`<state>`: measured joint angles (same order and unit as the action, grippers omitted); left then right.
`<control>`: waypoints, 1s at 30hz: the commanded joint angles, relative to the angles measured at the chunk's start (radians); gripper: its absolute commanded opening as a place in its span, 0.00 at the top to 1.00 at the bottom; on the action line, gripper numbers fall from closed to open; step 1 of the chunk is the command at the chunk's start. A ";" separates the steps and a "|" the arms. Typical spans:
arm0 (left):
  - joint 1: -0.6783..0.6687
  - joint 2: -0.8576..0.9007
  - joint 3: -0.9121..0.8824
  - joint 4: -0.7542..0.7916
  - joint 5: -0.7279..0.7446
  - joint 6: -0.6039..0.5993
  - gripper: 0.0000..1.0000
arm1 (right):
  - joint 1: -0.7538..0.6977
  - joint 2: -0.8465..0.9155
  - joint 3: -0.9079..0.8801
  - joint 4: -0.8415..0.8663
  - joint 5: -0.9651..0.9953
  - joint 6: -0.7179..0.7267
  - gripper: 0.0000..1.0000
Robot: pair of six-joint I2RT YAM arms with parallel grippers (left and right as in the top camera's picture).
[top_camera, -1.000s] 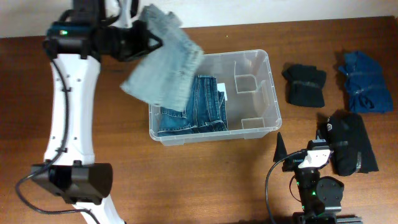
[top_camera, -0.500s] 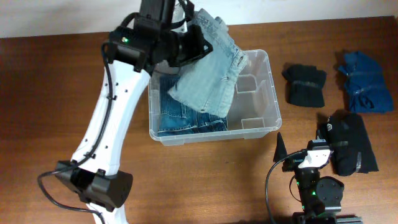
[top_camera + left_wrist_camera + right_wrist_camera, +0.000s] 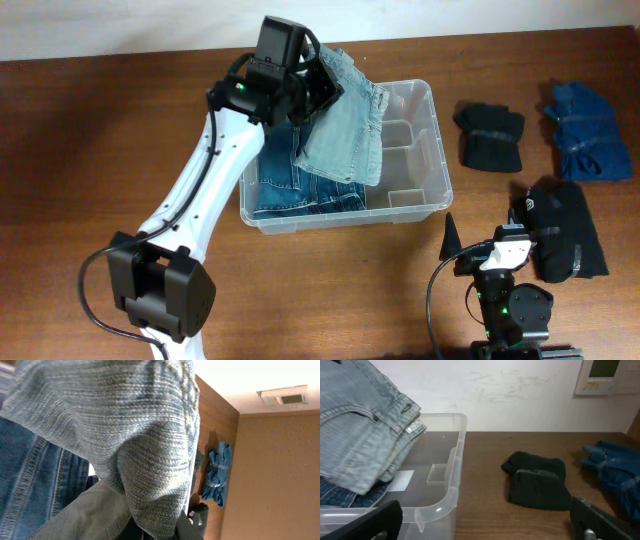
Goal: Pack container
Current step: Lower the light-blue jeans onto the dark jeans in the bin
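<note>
The light blue jeans [image 3: 362, 150] hang over the dark blue jeans into the empty half of the bin, so the robot's left gripper should pull them back onto the dark pair [image 3: 283, 182].
The container [image 3: 441, 150] is a clear plastic bin in the middle of the table. A folded dark blue pair of jeans [image 3: 285, 188] lies in its left half. My left gripper [image 3: 312, 92] is shut on a light blue pair of jeans [image 3: 348, 125], which hangs over the middle of the bin and covers part of the dark pair. In the left wrist view the light denim [image 3: 125, 435] fills the middle and upper left and hides all but the tips of the jaws [image 3: 161, 532]. My right gripper [image 3: 487, 228] is open and empty near the front right; its view shows the bin's corner [image 3: 451, 495].
A folded black garment [image 3: 490, 135] and a bundled blue garment [image 3: 585, 130] lie to the right of the bin. A larger black garment [image 3: 568, 230] lies beside my right gripper. The bin's right half has small moulded compartments [image 3: 398, 135].
My left arm has swung right with the light blue jeans, from beyond the bin's left corner to over its middle, and the jeans now hang lower. The right arm has not moved.
</note>
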<state>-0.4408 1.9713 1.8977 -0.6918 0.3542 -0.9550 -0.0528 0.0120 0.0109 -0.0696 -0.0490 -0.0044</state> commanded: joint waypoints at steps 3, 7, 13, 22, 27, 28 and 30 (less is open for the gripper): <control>-0.066 -0.039 -0.051 0.128 0.050 -0.137 0.99 | -0.006 -0.007 -0.005 -0.004 0.002 -0.003 0.02; -0.086 -0.039 -0.051 0.122 0.039 -0.124 0.99 | -0.006 -0.007 -0.005 -0.004 0.002 -0.003 0.02; -0.064 -0.039 -0.053 0.001 -0.025 -0.121 0.99 | -0.006 -0.007 -0.005 -0.004 0.002 -0.003 0.02; 0.004 -0.039 -0.097 -0.116 -0.089 -0.062 0.99 | -0.006 -0.007 -0.005 -0.004 0.002 -0.003 0.01; 0.051 -0.039 -0.110 -0.224 -0.192 0.000 0.99 | -0.006 -0.007 -0.005 -0.004 0.002 -0.003 0.02; 0.058 -0.039 -0.110 -0.235 -0.209 0.023 0.99 | -0.006 -0.007 -0.005 -0.004 0.002 -0.003 0.01; 0.077 -0.039 -0.110 -0.268 -0.262 0.075 0.98 | -0.006 -0.007 -0.005 -0.004 0.002 -0.003 0.02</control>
<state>-0.4015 1.9709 1.7958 -0.9249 0.2150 -0.9859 -0.0528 0.0120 0.0109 -0.0696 -0.0490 -0.0040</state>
